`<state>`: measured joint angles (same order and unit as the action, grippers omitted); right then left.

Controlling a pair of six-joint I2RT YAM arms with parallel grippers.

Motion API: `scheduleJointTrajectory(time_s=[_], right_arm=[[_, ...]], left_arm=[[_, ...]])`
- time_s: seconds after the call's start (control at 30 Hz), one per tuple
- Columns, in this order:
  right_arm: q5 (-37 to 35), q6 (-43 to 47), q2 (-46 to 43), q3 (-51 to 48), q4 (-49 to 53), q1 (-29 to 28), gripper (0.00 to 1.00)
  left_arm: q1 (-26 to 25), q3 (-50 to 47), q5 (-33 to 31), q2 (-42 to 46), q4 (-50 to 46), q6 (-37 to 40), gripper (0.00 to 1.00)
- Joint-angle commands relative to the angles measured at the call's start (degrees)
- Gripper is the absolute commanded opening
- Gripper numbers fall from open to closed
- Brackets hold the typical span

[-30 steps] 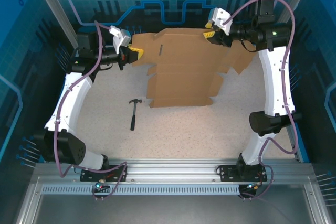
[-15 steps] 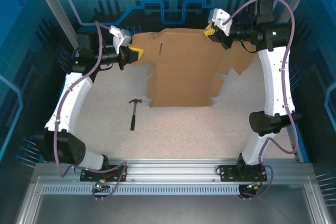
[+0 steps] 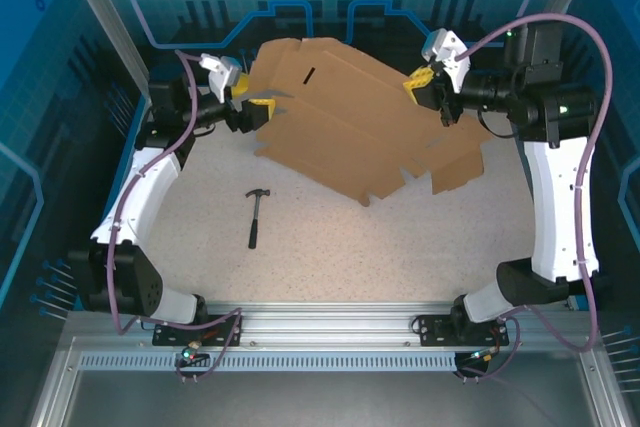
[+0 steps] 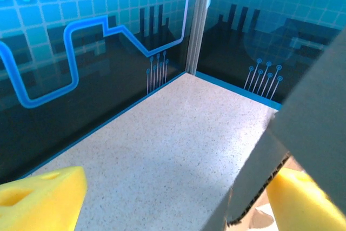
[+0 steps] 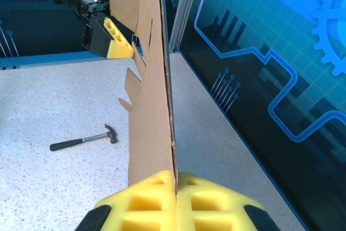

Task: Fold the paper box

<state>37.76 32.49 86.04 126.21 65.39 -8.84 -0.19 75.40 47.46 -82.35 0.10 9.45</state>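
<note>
My right gripper alone is holding on, and the paper box hangs tilted from it, so next my left gripper clamps the paper box's loose end before both grippers lower the paper box flat.
The paper box, a flat brown cardboard blank with flaps and tabs, hangs tilted above the table at the back. Its lower corner points toward the table's middle. My right gripper is shut on the blank's right edge. In the right wrist view the yellow pads clamp the thin cardboard edge-on. My left gripper is open at the blank's left edge. In the left wrist view, between the wide-apart yellow fingers, the cardboard sits close to the right one.
A small black hammer lies on the speckled table left of centre, also seen in the right wrist view. Blue walls close off the back and sides. The aluminium base rail runs along the near edge.
The blank was already held up above the table; now it is swung clockwise. My right gripper moved right and closed on its edge. The left gripper opened, letting go of the blank's left edge.
</note>
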Motion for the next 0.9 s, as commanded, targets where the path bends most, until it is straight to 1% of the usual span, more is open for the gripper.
scheduleJointTrajectory(time_s=[0.0,0.07,0.17,0.27,0.37,0.43,0.53,0.6,0.7,0.77,0.87], right_arm=[[3.3,-3.1,-0.2,-1.0,-1.8,0.3,0.00],[3.6,-3.4,0.2,-0.5,-1.4,0.2,0.00],[4.8,-3.6,0.4,-0.5,-1.6,0.3,0.00],[6.3,-3.9,0.6,-1.0,-2.4,0.2,0.00],[7.6,-4.5,0.6,-1.8,-3.7,0.3,0.00],[8.1,-4.8,0.6,-2.2,-4.4,0.3,0.00],[6.7,-5.3,0.5,-3.0,-5.4,0.4,0.00],[4.8,-5.6,0.3,-4.2,-6.7,0.4,0.00],[1.4,-6.3,-1.0,-7.6,-10.3,-0.3,0.00],[-5.5,-5.7,-3.4,-12.1,-14.6,-2.4,0.00],[-19.5,-3.1,-7.9,-20.7,-23.6,-7.1,0.00]], left_arm=[[0.5,2.3,6.9,-1.3,4.9,-2.4,0.90],[0.5,2.1,10.8,-1.4,7.6,-4.7,0.91],[0.2,1.9,13.5,-1.5,10.6,-7.5,0.90],[-0.4,3.0,14.8,-2.2,10.4,-8.2,0.84],[-1.6,4.3,16.1,-3.6,10.1,-9.1,0.70],[-2.2,4.8,16.9,-4.2,10.3,-10.2,0.57],[-2.4,4.8,17.0,-4.0,11.0,-11.8,0.43],[-2.4,4.5,16.9,-3.6,11.5,-13.2,0.29],[-2.4,4.4,15.9,-2.9,11.2,-15.7,0.16],[-2.5,4.3,14.2,-2.4,10.5,-19.0,0.10],[-3.4,4.9,13.0,-1.8,8.7,-24.9,0.02]])
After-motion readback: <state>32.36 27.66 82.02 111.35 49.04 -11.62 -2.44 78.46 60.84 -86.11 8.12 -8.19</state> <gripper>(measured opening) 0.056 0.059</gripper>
